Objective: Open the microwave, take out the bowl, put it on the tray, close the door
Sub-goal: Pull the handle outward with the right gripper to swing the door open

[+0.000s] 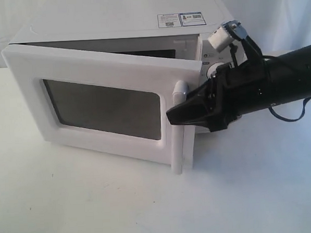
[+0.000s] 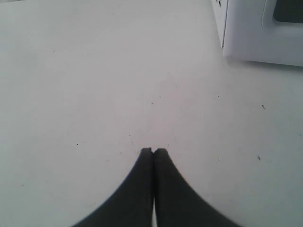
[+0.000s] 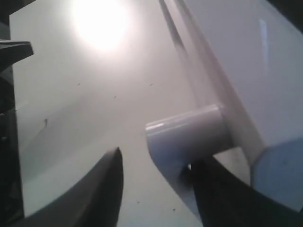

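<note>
The door is partly open and covers most of the microwave's opening [image 1: 153, 53], so next my right gripper leaves the door's handle and pushes the door wide open from behind its free edge [image 1: 200, 67].
The white microwave [image 1: 114, 24] stands on a white table, and its door [image 1: 106, 67] with the dark window is swung partly open. My right gripper [image 1: 172, 115] is at the upper end of the vertical bar handle [image 1: 179, 128]. It is open: in the right wrist view the handle [image 3: 184, 132] sits between the spread jaws of the right gripper [image 3: 156, 158], one finger tucked behind it against the door [image 3: 236, 61]. My left gripper [image 2: 153, 150] hovers shut and empty over bare table near a corner of the microwave [image 2: 251, 38]. The bowl is hidden; the tray is out of view.
One round white knob shows past the door's free edge, just above my right arm. A black cable [image 1: 291, 117] loops under that arm. White table [image 1: 97, 203] stretches in front of the microwave, with a white backdrop behind.
</note>
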`<state>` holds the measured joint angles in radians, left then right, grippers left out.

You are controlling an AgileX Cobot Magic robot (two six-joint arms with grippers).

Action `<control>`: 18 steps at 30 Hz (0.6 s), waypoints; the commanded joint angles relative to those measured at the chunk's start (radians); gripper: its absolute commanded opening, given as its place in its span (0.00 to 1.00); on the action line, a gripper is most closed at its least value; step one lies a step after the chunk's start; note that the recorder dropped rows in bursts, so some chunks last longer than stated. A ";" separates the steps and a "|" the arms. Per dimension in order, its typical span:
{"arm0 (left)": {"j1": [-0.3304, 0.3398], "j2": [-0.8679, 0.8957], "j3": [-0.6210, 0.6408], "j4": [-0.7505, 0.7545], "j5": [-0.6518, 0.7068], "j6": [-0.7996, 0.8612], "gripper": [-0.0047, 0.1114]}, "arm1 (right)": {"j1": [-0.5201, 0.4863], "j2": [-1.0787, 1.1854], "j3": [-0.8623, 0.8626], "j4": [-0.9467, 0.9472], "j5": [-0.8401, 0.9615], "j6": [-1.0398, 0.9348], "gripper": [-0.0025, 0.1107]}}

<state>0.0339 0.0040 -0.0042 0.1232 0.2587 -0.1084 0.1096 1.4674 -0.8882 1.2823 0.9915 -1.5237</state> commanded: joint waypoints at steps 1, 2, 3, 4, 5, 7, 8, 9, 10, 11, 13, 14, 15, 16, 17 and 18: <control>0.003 -0.004 0.004 -0.008 -0.003 0.001 0.04 | 0.009 -0.056 0.034 -0.075 0.099 0.106 0.42; 0.003 -0.004 0.004 -0.008 -0.003 0.001 0.04 | 0.009 -0.064 0.041 -0.099 0.095 0.138 0.42; 0.003 -0.004 0.004 -0.008 -0.003 0.001 0.04 | 0.009 -0.076 0.045 -0.126 0.090 0.173 0.42; 0.003 -0.004 0.004 -0.008 -0.003 0.001 0.04 | 0.009 -0.084 0.047 -0.151 0.083 0.219 0.42; 0.003 -0.004 0.004 -0.008 -0.003 0.001 0.04 | 0.009 -0.096 0.052 -0.182 0.075 0.267 0.42; 0.003 -0.004 0.004 -0.008 -0.003 0.001 0.04 | 0.009 -0.120 0.054 -0.249 0.071 0.364 0.41; 0.003 -0.004 0.004 -0.008 -0.003 0.001 0.04 | 0.009 -0.135 0.054 -0.272 0.064 0.397 0.40; 0.003 -0.004 0.004 -0.008 -0.003 0.001 0.04 | 0.009 -0.152 0.054 -0.296 0.051 0.427 0.38; 0.003 -0.004 0.004 -0.008 -0.003 0.001 0.04 | 0.009 -0.167 0.054 -0.316 0.034 0.441 0.37; 0.003 -0.004 0.004 -0.008 -0.003 0.001 0.04 | 0.009 -0.190 0.054 -0.332 -0.003 0.473 0.35; 0.003 -0.004 0.004 -0.008 -0.003 0.001 0.04 | 0.009 -0.223 0.054 -0.350 -0.088 0.509 0.30; 0.003 -0.004 0.004 -0.008 -0.003 0.001 0.04 | 0.009 -0.239 0.054 -0.352 -0.158 0.519 0.28; 0.003 -0.004 0.004 -0.008 -0.003 0.001 0.04 | 0.009 -0.249 0.057 -0.352 -0.219 0.539 0.25; 0.003 -0.004 0.004 -0.008 -0.003 0.001 0.04 | 0.011 -0.258 0.065 -0.326 -0.288 0.544 0.23; 0.003 -0.004 0.004 -0.008 -0.003 0.001 0.04 | 0.018 -0.258 0.077 -0.292 -0.336 0.521 0.20; 0.003 -0.004 0.004 -0.008 -0.003 0.001 0.04 | 0.025 -0.258 0.085 -0.268 -0.378 0.486 0.18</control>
<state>0.0339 0.0040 -0.0042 0.1232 0.2587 -0.1084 0.1226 1.2213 -0.8247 0.9590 0.7455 -1.0069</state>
